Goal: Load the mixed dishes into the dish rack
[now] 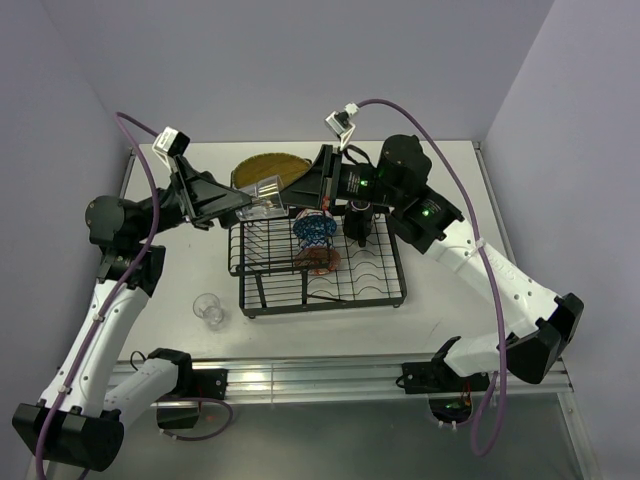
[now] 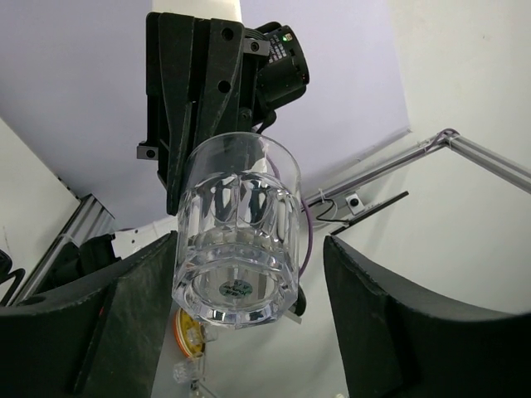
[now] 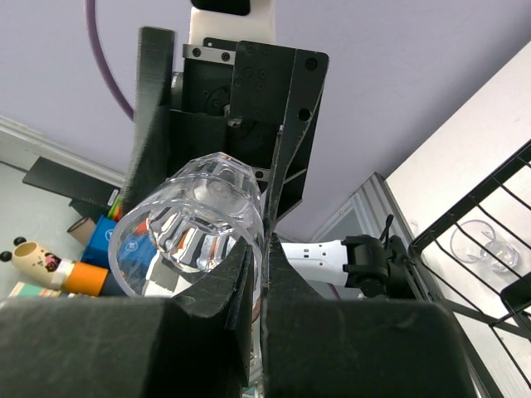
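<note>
The robot's right gripper is pinching the clear glass cup's rim (image 1: 279,190), so the left gripper should close around the cup's base (image 2: 236,290) and put the cup in the rack with its rim down.
A clear glass cup (image 1: 266,194) hangs in the air over the back left corner of the black wire dish rack (image 1: 385,292). My right gripper (image 3: 264,257) is shut on its rim, pinching the glass wall (image 3: 191,224). My left gripper (image 2: 249,249) is open around the same cup (image 2: 236,240); the cup is against the left finger, with a gap to the right finger (image 2: 373,315). In the rack stand a blue patterned bowl (image 1: 315,229), an orange-red bowl (image 1: 323,260) and a black mug (image 1: 358,220). A yellow plate (image 1: 268,165) stands at the back of the rack's raised left tier.
A second clear glass cup (image 1: 209,308) stands on the table left of the rack, also seen past the rack wires (image 3: 485,245). The two arms meet above the rack's back edge. Walls close in the table at the back and on both sides.
</note>
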Controlling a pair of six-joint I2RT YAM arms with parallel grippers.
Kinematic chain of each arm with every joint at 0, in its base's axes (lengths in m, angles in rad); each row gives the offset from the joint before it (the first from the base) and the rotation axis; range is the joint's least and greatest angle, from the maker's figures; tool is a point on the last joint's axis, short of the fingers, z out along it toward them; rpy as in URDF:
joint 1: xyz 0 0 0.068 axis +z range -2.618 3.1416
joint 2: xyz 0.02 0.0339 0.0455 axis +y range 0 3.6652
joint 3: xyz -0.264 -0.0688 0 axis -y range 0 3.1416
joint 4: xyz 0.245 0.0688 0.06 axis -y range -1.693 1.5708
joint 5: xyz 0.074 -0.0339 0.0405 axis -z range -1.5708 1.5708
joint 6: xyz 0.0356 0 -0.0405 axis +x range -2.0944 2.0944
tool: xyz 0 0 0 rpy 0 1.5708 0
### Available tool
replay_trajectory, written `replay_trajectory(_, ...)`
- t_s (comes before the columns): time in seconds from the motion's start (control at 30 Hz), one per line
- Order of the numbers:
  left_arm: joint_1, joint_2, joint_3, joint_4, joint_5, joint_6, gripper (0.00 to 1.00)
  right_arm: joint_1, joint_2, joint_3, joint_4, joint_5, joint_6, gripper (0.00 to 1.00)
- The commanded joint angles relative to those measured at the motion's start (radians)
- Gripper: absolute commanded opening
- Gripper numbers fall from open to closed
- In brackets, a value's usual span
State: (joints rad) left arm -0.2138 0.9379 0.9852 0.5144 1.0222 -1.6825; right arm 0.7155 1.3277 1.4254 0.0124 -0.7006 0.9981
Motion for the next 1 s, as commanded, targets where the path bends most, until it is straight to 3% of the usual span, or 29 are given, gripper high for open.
replay_trajectory(0.0,-0.004,-0.005,0.021,0.064,-0.013,0.006,0.74,-0.001,-0.028,0.000,0.040,-0.019,-0.009,0.00)
replay_trajectory(0.13,-0.004,-0.001,0.020,0.065,-0.008,0.003,0.54,-0.001,-0.025,0.009,0.040,-0.017,-0.009,0.00)
replay_trajectory(0.23,-0.004,0.001,0.021,0.052,-0.011,0.012,0.23,-0.001,-0.016,0.021,0.041,-0.026,-0.009,0.00)
replay_trajectory(0.27,-0.004,0.001,0.021,0.049,-0.014,0.015,0.03,0.001,-0.012,0.024,0.040,-0.030,-0.012,0.00)
replay_trajectory(0.3,-0.004,-0.001,0.024,0.042,-0.019,0.020,0.00,-0.001,-0.010,0.027,0.032,-0.037,-0.016,0.00)
replay_trajectory(0.33,-0.002,-0.005,0.030,-0.002,-0.028,0.050,0.00,-0.001,-0.007,0.033,0.024,-0.039,-0.021,0.03)
replay_trajectory(0.37,-0.002,-0.013,0.038,-0.037,-0.049,0.075,0.00,-0.001,-0.010,0.038,0.009,-0.034,-0.033,0.13)
replay_trajectory(0.4,0.002,-0.014,0.073,-0.091,-0.063,0.110,0.00,-0.001,-0.015,0.044,-0.055,-0.019,-0.073,0.47)
replay_trajectory(0.43,0.002,-0.017,0.104,-0.270,-0.082,0.232,0.00,-0.001,-0.022,0.056,-0.095,0.040,-0.097,0.64)
replay_trajectory(0.47,0.002,-0.007,0.203,-0.401,-0.120,0.319,0.00,-0.002,-0.042,0.061,-0.186,0.082,-0.125,0.92)
replay_trajectory(0.5,0.002,0.007,0.261,-0.545,-0.144,0.405,0.00,-0.002,-0.053,0.070,-0.243,0.126,-0.186,0.99)
replay_trajectory(0.53,0.002,0.050,0.324,-0.828,-0.174,0.578,0.00,-0.004,-0.058,0.095,-0.299,0.224,-0.211,1.00)
replay_trajectory(0.6,0.002,0.099,0.470,-1.043,-0.246,0.755,0.00,-0.008,-0.070,0.124,-0.467,0.330,-0.272,1.00)
replay_trajectory(0.67,0.002,0.148,0.533,-1.204,-0.281,0.814,0.00,-0.011,-0.085,0.141,-0.616,0.520,-0.295,1.00)
replay_trajectory(0.77,-0.005,0.182,0.556,-1.270,-0.336,0.857,0.00,-0.024,-0.107,0.171,-0.754,0.762,-0.303,1.00)
replay_trajectory(0.87,-0.059,0.220,0.605,-1.367,-0.450,0.906,0.00,-0.042,-0.165,0.181,-0.870,0.898,-0.319,1.00)
replay_trajectory(0.97,-0.145,0.268,0.679,-1.467,-0.600,0.943,0.00,-0.068,-0.249,0.136,-0.870,0.915,-0.345,1.00)
